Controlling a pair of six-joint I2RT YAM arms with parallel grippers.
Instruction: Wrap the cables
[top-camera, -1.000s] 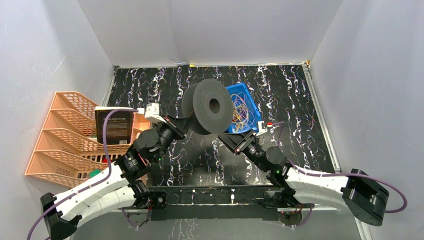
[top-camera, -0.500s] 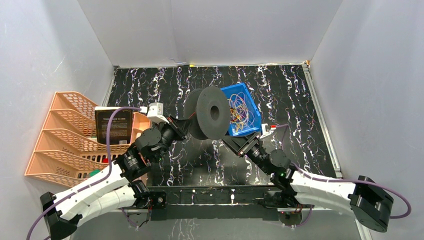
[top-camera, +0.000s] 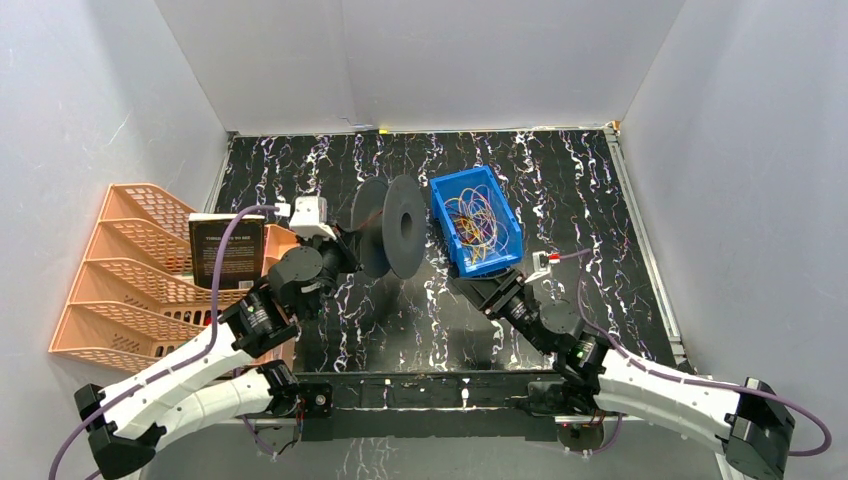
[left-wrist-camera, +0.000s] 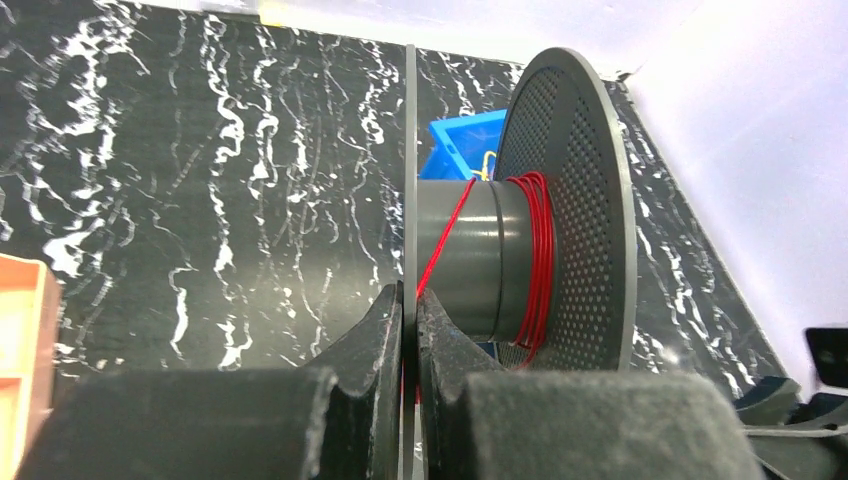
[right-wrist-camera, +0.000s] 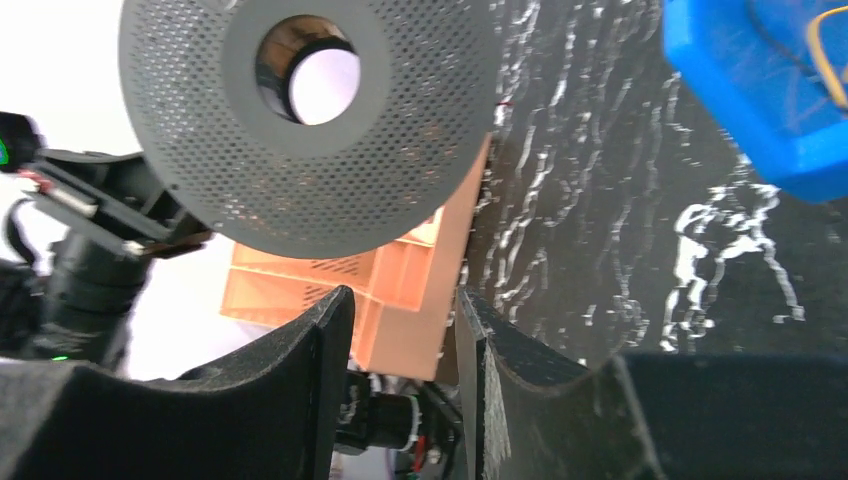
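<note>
Red cable is wrapped around the hub (left-wrist-camera: 541, 262), and the table is open beside the blue bin. My left gripper keeps lowering the spool flat and then lets go.
A grey spool (top-camera: 390, 228) is held on edge above the table's middle. My left gripper (top-camera: 347, 252) is shut on its near flange (left-wrist-camera: 410, 180). Red cable (left-wrist-camera: 540, 255) is wound round the hub, and one red strand (left-wrist-camera: 447, 235) runs from the hub down into the jaws beside the flange. The rest of the cables (top-camera: 472, 218), a red, yellow, orange and purple tangle, lie in the blue bin (top-camera: 442, 195) just right of the spool. My right gripper (top-camera: 472, 290) is open and empty, near of the bin. It looks at the spool's perforated flange (right-wrist-camera: 300, 110) from a distance.
An orange stacked tray rack (top-camera: 130, 270) with a black book (top-camera: 227, 250) stands at the left edge, also in the right wrist view (right-wrist-camera: 400, 270). Grey walls close the back and both sides. The black marbled table (top-camera: 560, 190) extends right of the bin.
The left gripper has turned the spool a little and carried it left, uncovering the bin. The right gripper has drawn back toward the near edge.
</note>
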